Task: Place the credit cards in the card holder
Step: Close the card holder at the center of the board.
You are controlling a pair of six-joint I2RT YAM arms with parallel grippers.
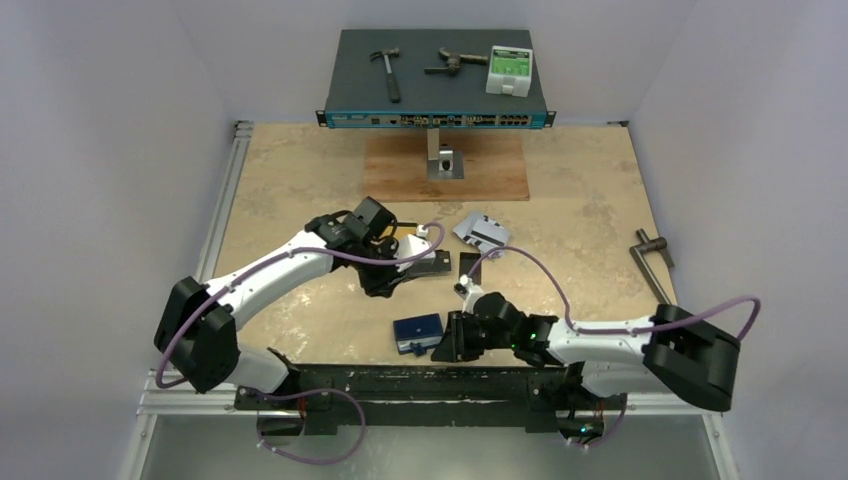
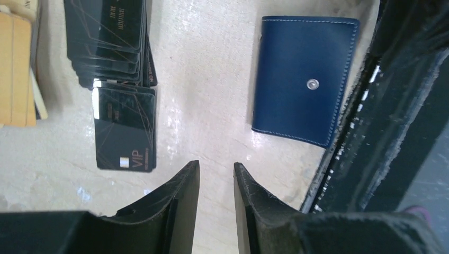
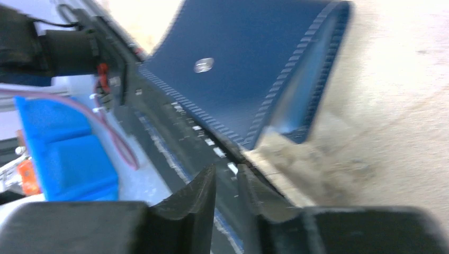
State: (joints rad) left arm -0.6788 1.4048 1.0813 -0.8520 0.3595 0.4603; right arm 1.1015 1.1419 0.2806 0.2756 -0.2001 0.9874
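The card holder's snap edge point(image 2: 342, 82) is lying along the front bar. My right gripper should rotate the card holder point(image 1: 418, 329) until that edge faces clear of the bar.
The navy card holder point(image 1: 418, 330) lies folded over but unfastened near the table's front edge, its cover ajar and its snap stud facing up point(image 2: 304, 79) point(image 3: 249, 63). A fanned stack of black credit cards point(image 2: 108, 39) lies beyond it, with one black card point(image 2: 125, 129) at its right and gold cards point(image 2: 16, 69) behind. Silver-grey cards point(image 1: 480, 230) lie further back. My left gripper point(image 1: 385, 288) point(image 2: 217, 169) hovers over bare table between the black cards and the holder, jaws a little apart and empty. My right gripper point(image 1: 443, 345) point(image 3: 226, 172) sits just right of the holder over the front rail, narrowly open, holding nothing.
A black front rail point(image 2: 381, 106) runs along the table's near edge beside the holder. At the back stands a network switch point(image 1: 436, 75) carrying a hammer and tools, with a wooden board point(image 1: 445, 168) in front. A metal handle point(image 1: 650, 250) lies at the right.
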